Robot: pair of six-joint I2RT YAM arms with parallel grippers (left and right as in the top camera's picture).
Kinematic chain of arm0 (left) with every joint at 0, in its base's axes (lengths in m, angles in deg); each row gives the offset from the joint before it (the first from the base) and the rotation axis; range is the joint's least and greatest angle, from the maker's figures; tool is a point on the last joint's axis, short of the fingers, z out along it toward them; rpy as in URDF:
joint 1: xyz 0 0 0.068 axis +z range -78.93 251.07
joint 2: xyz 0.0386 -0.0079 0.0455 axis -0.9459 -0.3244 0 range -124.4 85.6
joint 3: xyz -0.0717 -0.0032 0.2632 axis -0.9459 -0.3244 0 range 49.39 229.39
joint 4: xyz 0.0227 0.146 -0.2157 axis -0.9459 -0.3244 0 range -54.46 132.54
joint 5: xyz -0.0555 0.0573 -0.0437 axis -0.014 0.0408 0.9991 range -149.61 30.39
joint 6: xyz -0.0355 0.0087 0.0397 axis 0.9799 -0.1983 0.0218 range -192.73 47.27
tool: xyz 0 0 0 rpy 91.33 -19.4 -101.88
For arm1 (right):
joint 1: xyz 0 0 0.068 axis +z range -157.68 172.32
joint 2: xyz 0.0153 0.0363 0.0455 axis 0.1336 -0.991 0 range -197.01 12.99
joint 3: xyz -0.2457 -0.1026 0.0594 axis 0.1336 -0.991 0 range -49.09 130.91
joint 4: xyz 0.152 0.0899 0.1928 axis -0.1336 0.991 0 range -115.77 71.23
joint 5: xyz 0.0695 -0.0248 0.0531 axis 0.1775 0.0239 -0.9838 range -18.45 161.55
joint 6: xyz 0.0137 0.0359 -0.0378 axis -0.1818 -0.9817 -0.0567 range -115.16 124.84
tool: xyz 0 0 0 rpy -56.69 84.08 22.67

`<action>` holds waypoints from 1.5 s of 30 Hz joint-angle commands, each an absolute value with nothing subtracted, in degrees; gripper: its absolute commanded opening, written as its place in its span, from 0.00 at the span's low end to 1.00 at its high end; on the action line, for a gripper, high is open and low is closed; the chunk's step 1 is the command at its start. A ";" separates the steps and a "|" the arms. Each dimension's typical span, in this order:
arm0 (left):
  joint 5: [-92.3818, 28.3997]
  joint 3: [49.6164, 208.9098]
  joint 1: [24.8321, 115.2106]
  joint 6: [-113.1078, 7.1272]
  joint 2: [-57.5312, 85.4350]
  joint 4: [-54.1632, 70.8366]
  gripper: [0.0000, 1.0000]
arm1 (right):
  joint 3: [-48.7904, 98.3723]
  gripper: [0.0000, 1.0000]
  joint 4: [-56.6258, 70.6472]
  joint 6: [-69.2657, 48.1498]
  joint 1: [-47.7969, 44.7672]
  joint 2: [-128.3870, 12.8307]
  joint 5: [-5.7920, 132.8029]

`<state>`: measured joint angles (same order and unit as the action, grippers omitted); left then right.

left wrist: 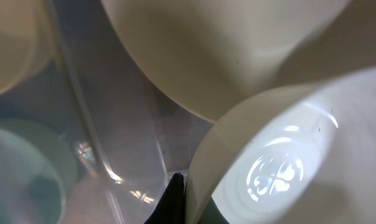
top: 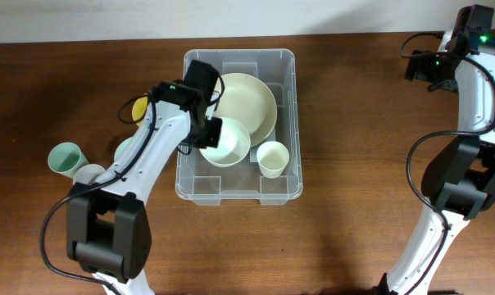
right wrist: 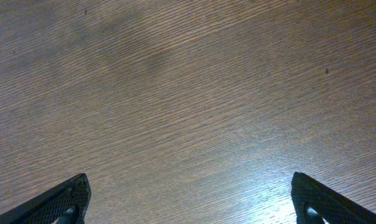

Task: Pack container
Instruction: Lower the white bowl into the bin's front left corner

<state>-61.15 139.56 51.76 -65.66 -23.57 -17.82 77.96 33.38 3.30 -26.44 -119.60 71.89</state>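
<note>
Next, I pull the pale bowl back into the container's near corner (top: 197, 182) with my left gripper before I open it, because the bowl overlaps the cream plate's near edge (top: 246, 129).
The container (top: 296, 123), a clear plastic bin, sits at the table's middle. Inside it lie a large cream plate (top: 247, 100), a small cream cup (top: 272, 157) and a pale bowl (top: 229, 142). My left gripper (top: 206, 133) reaches into the bin from the left, shut on that bowl's left rim. In the left wrist view a black finger (left wrist: 174, 198) presses against the bowl's (left wrist: 281, 155) outer wall, with the plate (left wrist: 225, 56) above and the clear bin floor (left wrist: 119, 118) beside it. My right gripper (right wrist: 188, 202) hangs open over bare wood at the far right.
Left of the bin stand a mint cup (top: 65, 157), a grey cup (top: 88, 174) and a pale green dish (top: 124, 151) partly under my left arm. A yellow object (top: 138, 107) lies behind the arm. The right arm (top: 469, 82) stands by the table's right edge.
</note>
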 commanded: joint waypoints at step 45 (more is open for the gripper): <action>-59.55 133.18 50.10 -66.38 -12.13 -22.27 0.01 | 77.54 0.99 33.36 2.62 -26.44 -118.64 71.78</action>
<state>-59.79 133.46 50.12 -66.07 -12.96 -21.57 77.96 33.36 3.28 -26.44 -119.60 71.89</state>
